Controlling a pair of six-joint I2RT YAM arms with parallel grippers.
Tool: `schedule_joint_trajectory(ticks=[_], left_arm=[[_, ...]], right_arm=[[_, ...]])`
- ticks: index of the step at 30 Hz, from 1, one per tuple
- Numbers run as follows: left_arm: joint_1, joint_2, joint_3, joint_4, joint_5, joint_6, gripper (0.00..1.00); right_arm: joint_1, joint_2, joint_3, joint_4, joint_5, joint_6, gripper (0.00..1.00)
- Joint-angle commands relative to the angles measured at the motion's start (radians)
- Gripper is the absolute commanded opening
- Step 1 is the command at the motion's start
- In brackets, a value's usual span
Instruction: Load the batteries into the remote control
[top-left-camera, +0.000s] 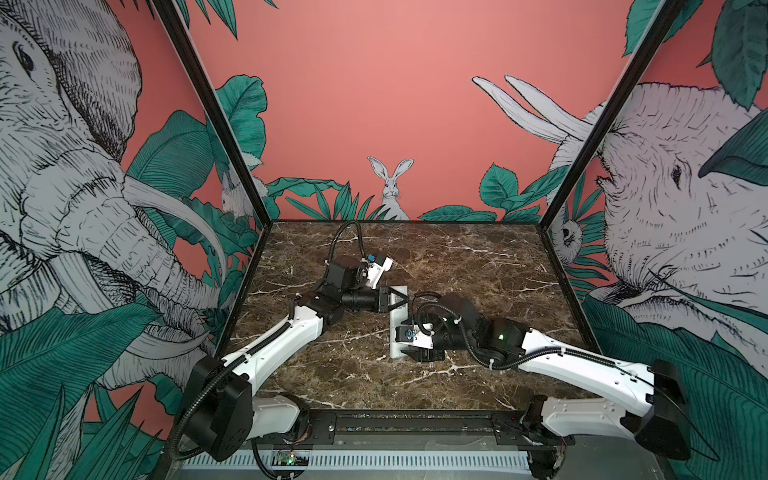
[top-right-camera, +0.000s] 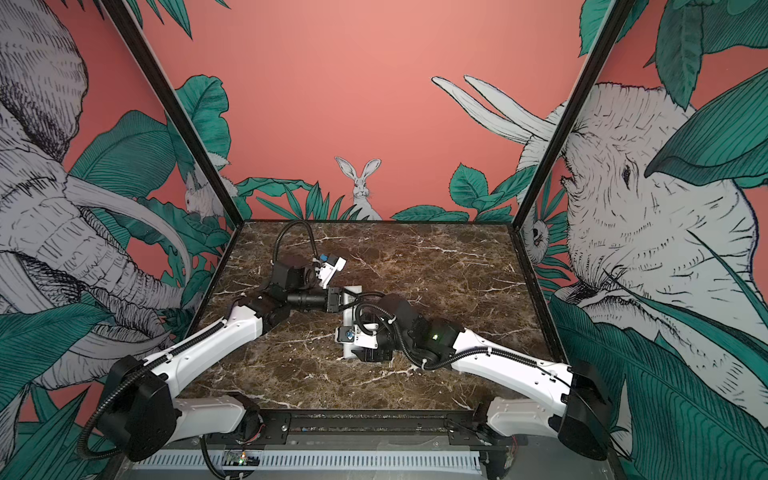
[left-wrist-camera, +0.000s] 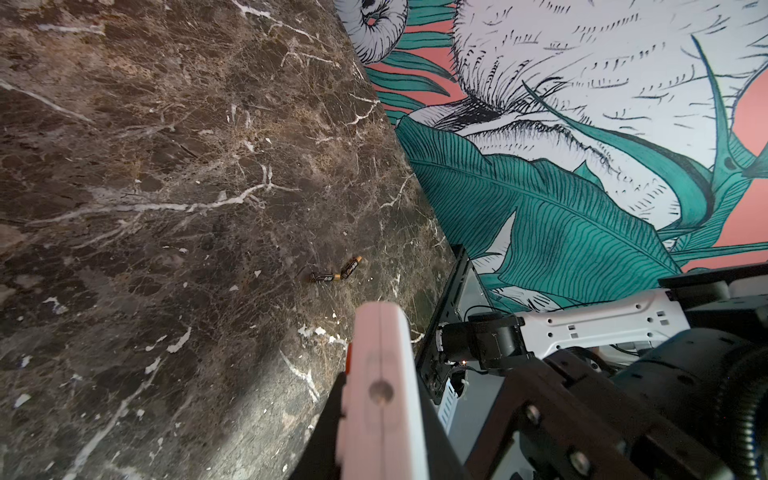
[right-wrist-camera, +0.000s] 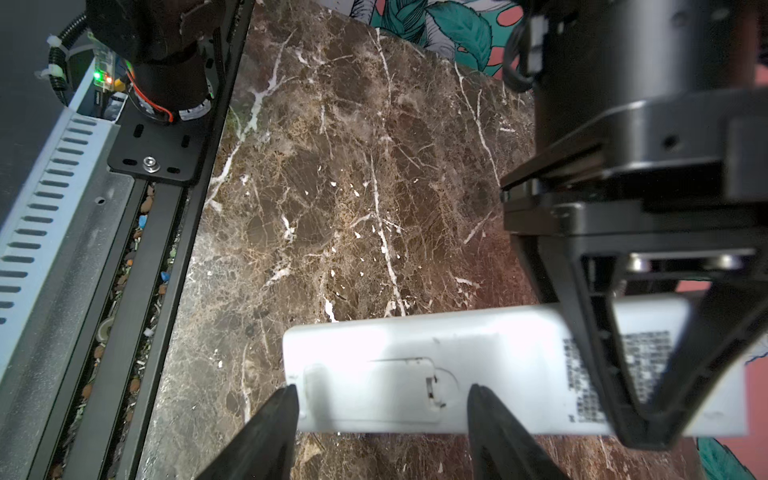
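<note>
The right gripper's fingers span the battery cover (right-wrist-camera: 364, 393) lengthwise, so the robot's right gripper should back away, turn crosswise and pinch the latch at the cover's inner end (right-wrist-camera: 432, 387).
The white remote control (top-left-camera: 395, 332) is near the middle of the marble, back side up. My left gripper (top-left-camera: 398, 300) is shut on its far end; in the left wrist view the remote control (left-wrist-camera: 378, 345) stands edge-on between the jaws of the left gripper (left-wrist-camera: 380, 415). In the right wrist view the remote control (right-wrist-camera: 415, 365) shows its battery cover in place, with my right gripper (right-wrist-camera: 382, 395) open just over that end and one fingertip either side of the cover. Two batteries (left-wrist-camera: 336, 272) lie loose on the marble, touching end to end.
A black rail (top-left-camera: 415, 424) and a white slotted cable duct (top-left-camera: 374, 459) run along the table's front edge. Printed walls close the table (top-left-camera: 478, 266) in on the left, right and back. Both arms reach in over the near half.
</note>
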Motion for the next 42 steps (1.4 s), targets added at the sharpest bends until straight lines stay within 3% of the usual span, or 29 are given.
schedule_joint_trajectory(ticks=[1,10,14,23,42], left_arm=[[0.006,-0.033,-0.005,0.022,-0.045,-0.015,0.00],[0.005,-0.049,-0.053,0.071,-0.346,-0.139,0.00],[-0.009,-0.066,-0.056,0.058,-0.433,-0.161,0.00],[-0.050,-0.057,-0.045,0.052,-0.524,-0.173,0.00],[-0.084,-0.025,-0.033,0.066,-0.545,-0.176,0.00]], right_arm=[[0.006,-0.049,0.009,0.014,0.057,0.113,0.68],[-0.089,0.003,0.152,-0.073,0.105,0.689,0.68],[-0.143,0.052,0.151,-0.084,0.065,0.832,0.69],[-0.173,0.164,0.138,-0.039,-0.021,0.909,0.69],[-0.196,0.290,0.095,0.113,-0.126,0.966,0.61]])
